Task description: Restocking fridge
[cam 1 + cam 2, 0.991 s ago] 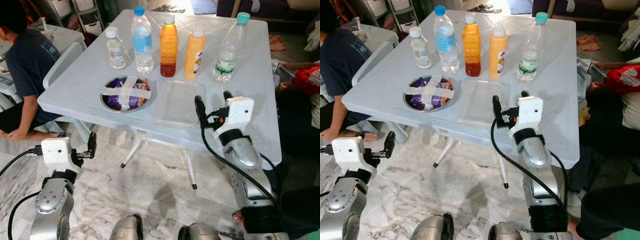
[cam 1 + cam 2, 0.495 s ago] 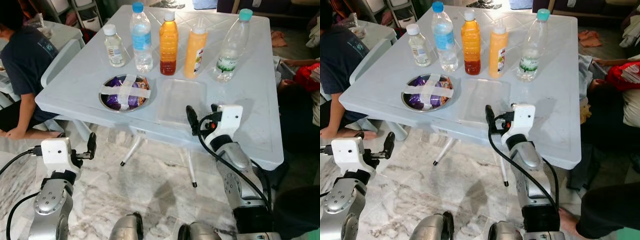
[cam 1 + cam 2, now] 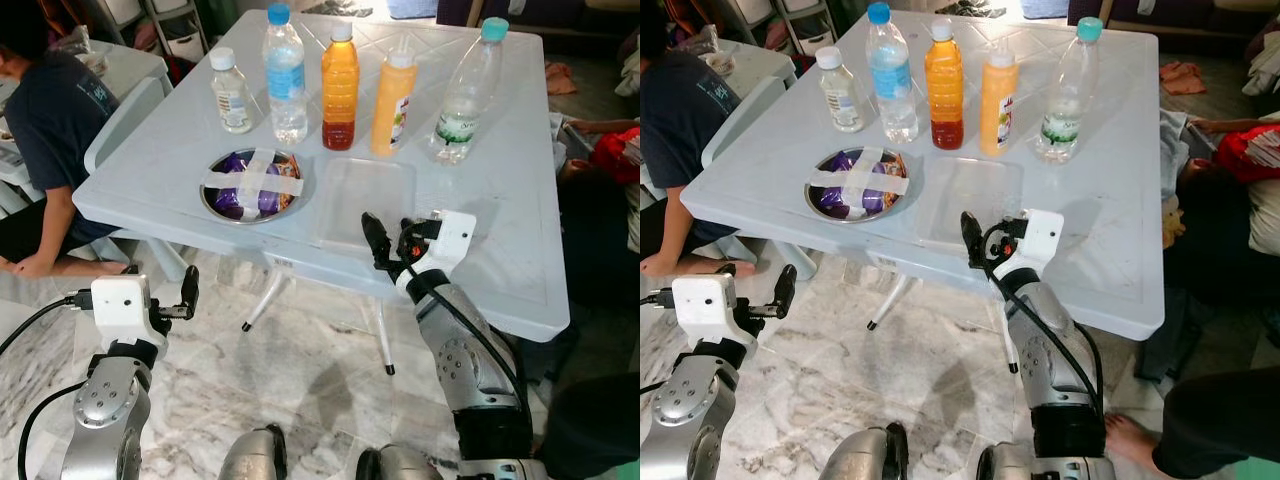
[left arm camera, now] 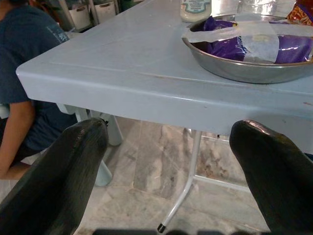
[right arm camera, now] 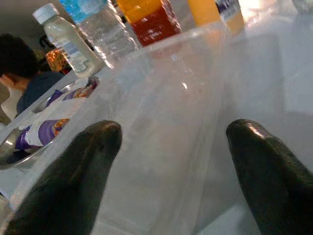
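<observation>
The clear plastic container (image 3: pixel 364 206) should tilt in one piece and stay box-shaped when I carry it by its side, because its rim (image 3: pixel 372 162) runs straight.
Along the back of the white table (image 3: pixel 500 210) stands a row of bottles: a small white-capped one (image 3: pixel 231 93), a blue-capped water bottle (image 3: pixel 286 75), an orange-red juice bottle (image 3: pixel 339 88), an orange bottle (image 3: pixel 392 93) and a clear teal-capped bottle (image 3: pixel 460 95). A steel bowl (image 3: pixel 253 186) holds purple packets under crossed tape. Right of the bowl lies a clear plastic container (image 3: pixel 362 200). My right gripper (image 3: pixel 388 240) is open at the container's near edge, a finger to either side of its wall (image 5: pixel 166 83). My left gripper (image 4: pixel 171 142) is open, low before the table's left front corner.
A person in a dark shirt (image 3: pixel 45 130) sits on the floor left of the table, beside a white chair (image 3: pixel 125 120). Another person, in red (image 3: pixel 610 150), is at the right. Thin table legs (image 3: pixel 262 305) stand on the marble floor.
My right gripper has come down and to the left, from above the table's right front to the clear container's near edge. The left arm has barely moved.
</observation>
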Robot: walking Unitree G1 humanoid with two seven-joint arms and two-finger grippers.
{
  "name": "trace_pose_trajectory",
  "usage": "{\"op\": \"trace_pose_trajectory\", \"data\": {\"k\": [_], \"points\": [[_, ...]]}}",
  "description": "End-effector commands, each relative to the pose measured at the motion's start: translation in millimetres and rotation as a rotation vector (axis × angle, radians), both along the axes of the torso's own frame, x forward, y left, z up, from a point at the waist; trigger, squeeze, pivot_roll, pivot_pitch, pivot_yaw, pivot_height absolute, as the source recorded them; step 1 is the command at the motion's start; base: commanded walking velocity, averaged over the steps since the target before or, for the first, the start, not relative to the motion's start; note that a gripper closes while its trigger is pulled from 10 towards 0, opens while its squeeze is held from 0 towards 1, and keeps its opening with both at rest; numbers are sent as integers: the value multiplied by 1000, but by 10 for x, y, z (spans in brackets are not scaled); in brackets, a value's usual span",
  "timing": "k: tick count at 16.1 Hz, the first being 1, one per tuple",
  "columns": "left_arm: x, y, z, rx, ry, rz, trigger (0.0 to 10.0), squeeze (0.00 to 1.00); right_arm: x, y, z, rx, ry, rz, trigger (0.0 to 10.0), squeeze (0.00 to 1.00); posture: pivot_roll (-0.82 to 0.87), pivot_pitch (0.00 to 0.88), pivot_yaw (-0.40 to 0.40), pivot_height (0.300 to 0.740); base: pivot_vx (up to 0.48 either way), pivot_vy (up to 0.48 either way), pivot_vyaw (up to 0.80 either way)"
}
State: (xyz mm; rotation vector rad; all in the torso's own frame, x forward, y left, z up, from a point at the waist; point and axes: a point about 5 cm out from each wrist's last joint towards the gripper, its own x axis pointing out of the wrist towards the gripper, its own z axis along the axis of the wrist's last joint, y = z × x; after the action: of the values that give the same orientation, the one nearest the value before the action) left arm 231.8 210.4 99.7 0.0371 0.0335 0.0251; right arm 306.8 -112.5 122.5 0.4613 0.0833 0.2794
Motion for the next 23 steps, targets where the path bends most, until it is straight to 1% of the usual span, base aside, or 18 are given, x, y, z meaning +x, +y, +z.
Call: {"op": "trace_pose_trajectory", "data": {"k": [1, 6, 9, 15, 17, 18, 20, 21, 23], "points": [[-29, -30, -8, 7, 8, -3, 10000, 0, 15, 64, -35, 45, 55, 26, 0, 0, -1, 141, 56, 735, 0, 0, 0], [-14, -52, -3, 5, 5, -10, 10000, 0, 32, 50, -18, 42, 59, 23, 0, 0, -4, 139, 57, 735, 0, 0, 0], [-2, -82, -6, 3, 4, -17, 10000, 0, 32, 34, 1, 59, 57, 8, 0, 0, -8, 137, 58, 735, 0, 0, 0], [1, -116, -13, 0, 3, -23, 10000, 0, 33, 17, 154, 129, 20, -59, 0, 0, -12, 136, 56, 735, 0, 0, 0], [7, -111, -35, -7, 22, 12, 10000, 0, 37, 33, 238, 143, 1, -73, 0, 0, -14, 136, 52, 735, 0, 0, 0], [11, -107, -55, -5, 32, 23, 10000, 0, 40, 29, 273, 141, -11, -79, 0, 0, -17, 134, 49, 735, 0, 0, 0], [9, -109, -72, -4, 39, 27, 10000, 0, 40, 2, 295, 85, -43, -81, 0, 0, -17, 132, 46, 735, 0, 0, 0], [2, -113, -86, -5, 45, 30, 10000, 0, 28, -27, 284, 18, -60, -84, 10000, 0, -19, 125, 44, 735, 0, 0, 0], [-1, -128, -109, -9, 55, 27, 10000, 0, 19, -68, 244, -86, -63, -99, 10000, 0, -23, 117, 42, 735, 0, 0, 0]]}}
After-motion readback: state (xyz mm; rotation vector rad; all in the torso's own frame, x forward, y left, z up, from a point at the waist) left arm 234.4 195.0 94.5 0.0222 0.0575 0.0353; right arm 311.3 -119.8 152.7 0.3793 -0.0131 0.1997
